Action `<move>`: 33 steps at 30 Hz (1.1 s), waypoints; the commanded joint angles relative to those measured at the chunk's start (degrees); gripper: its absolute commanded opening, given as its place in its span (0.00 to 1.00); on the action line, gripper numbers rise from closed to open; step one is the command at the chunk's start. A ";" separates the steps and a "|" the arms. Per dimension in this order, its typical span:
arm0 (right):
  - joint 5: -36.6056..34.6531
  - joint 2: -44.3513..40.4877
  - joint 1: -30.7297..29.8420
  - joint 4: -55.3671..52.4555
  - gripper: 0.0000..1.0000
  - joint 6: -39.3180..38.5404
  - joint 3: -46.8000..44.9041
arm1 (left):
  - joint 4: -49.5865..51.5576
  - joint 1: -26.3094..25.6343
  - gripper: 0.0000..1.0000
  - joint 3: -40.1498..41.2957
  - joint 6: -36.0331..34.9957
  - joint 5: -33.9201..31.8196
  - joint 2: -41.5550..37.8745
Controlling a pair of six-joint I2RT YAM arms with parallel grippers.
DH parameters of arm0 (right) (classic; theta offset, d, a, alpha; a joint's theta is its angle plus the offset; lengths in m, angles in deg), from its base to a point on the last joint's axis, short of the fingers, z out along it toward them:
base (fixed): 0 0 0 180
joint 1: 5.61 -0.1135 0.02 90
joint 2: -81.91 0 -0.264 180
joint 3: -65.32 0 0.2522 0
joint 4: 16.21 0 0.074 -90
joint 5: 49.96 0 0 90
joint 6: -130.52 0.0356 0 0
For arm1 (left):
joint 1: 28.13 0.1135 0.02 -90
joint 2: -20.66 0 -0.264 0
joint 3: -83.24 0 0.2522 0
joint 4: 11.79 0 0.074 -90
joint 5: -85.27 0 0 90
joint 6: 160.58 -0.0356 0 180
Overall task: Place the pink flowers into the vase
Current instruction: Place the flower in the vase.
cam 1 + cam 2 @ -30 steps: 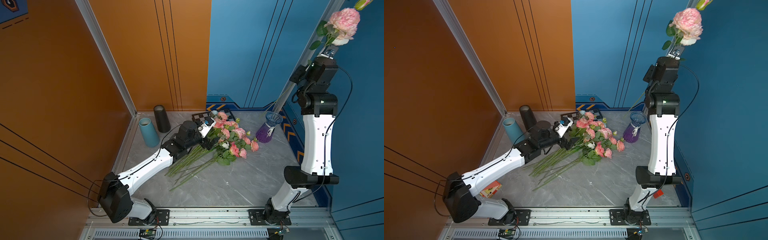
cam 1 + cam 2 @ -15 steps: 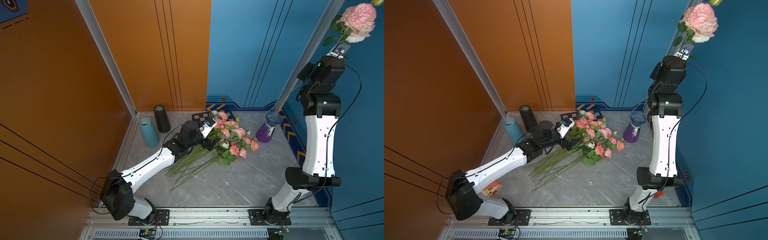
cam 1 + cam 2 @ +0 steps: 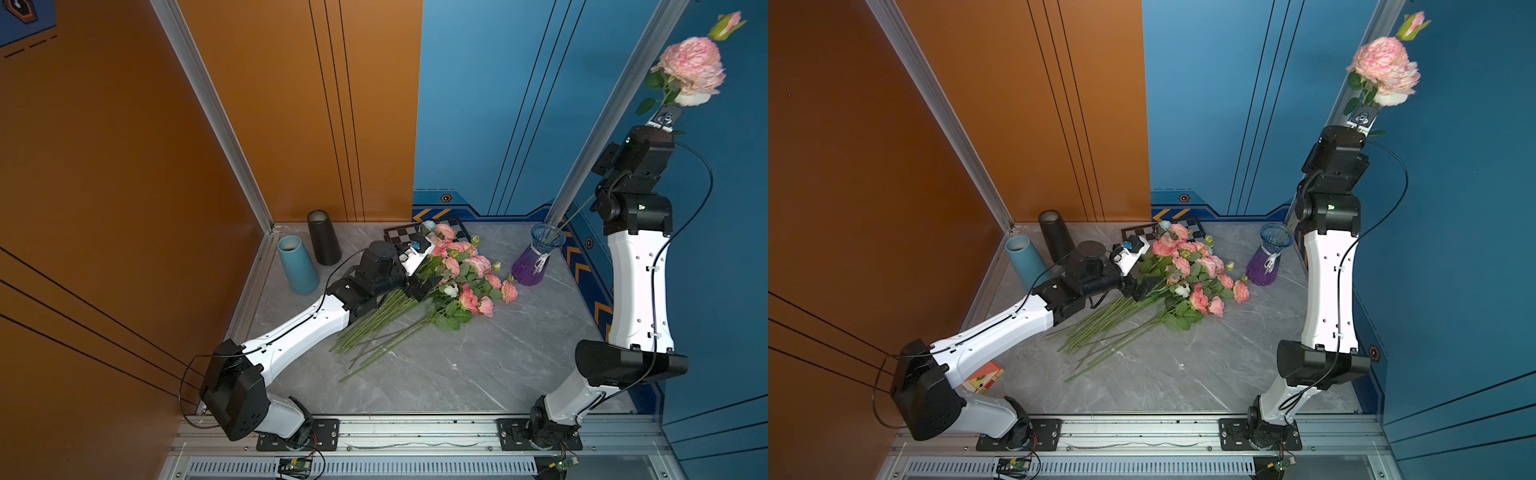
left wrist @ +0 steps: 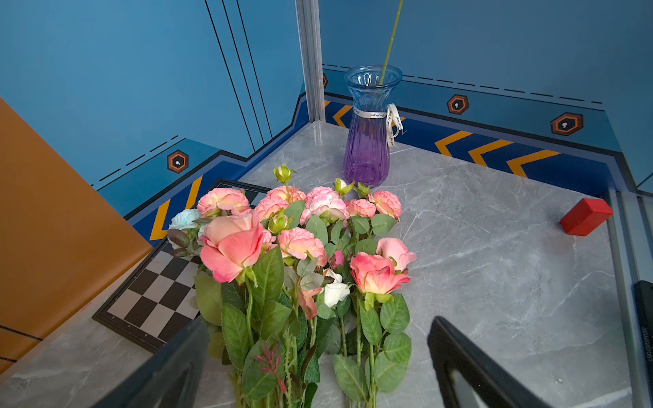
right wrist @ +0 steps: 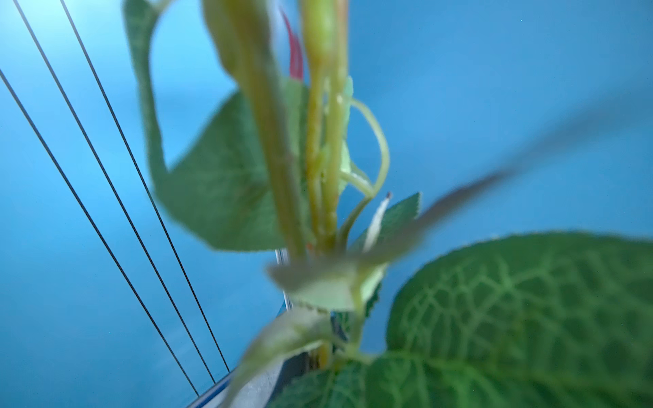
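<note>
The pink flower's stem end is inside the vase's opening (image 4: 378,78). I should keep lowering the stem with my right gripper until it's a bit deeper in the vase (image 4: 366,174), and let go there so that it drops the rest of the way.
A bunch of pink flowers (image 3: 465,266) (image 3: 1200,266) (image 4: 300,243) lies on the grey table, stems pointing toward the front left. My left gripper (image 3: 430,268) (image 3: 1148,270) (image 4: 318,328) stands open low over the leafy stems, one finger on each side of the bunch. High on the right, my right gripper (image 3: 667,118) (image 3: 1363,118) (image 5: 318,356) is shut on the stem of one pink flower (image 3: 692,66) (image 3: 1385,66), bloom upward. That stem's lower end (image 4: 388,42) reaches into the mouth of the blue-purple glass vase (image 3: 538,262) (image 3: 1268,262) (image 4: 369,141).
A teal cup (image 3: 297,266) and a black cylinder (image 3: 324,237) stand at the back left. A checkerboard (image 3: 399,235) lies under the blooms. A white rose (image 4: 335,289) and a pale blue bloom (image 4: 183,219) sit in the bunch. A red block (image 4: 584,215) lies by the right edge.
The right gripper with its flower swung to the right, then came back left and down a little. The left arm has hardly moved.
</note>
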 commanded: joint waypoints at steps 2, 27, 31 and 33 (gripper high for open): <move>1.38 -1.71 0.35 4.77 0.00 -0.28 -7.77 | -1.07 0.01 0.99 -1.03 0.54 1.50 0.44; -1.25 -6.91 -6.13 14.10 0.00 -1.89 -34.61 | -3.32 -0.51 0.99 2.48 1.79 1.50 -1.77; -1.43 -6.70 -6.02 14.87 0.00 -1.97 -36.76 | -3.48 -0.60 0.99 2.62 2.30 1.42 -1.86; -1.37 -6.55 -6.06 15.20 0.00 -2.02 -37.30 | -3.52 -0.68 0.98 2.62 2.49 1.40 -1.71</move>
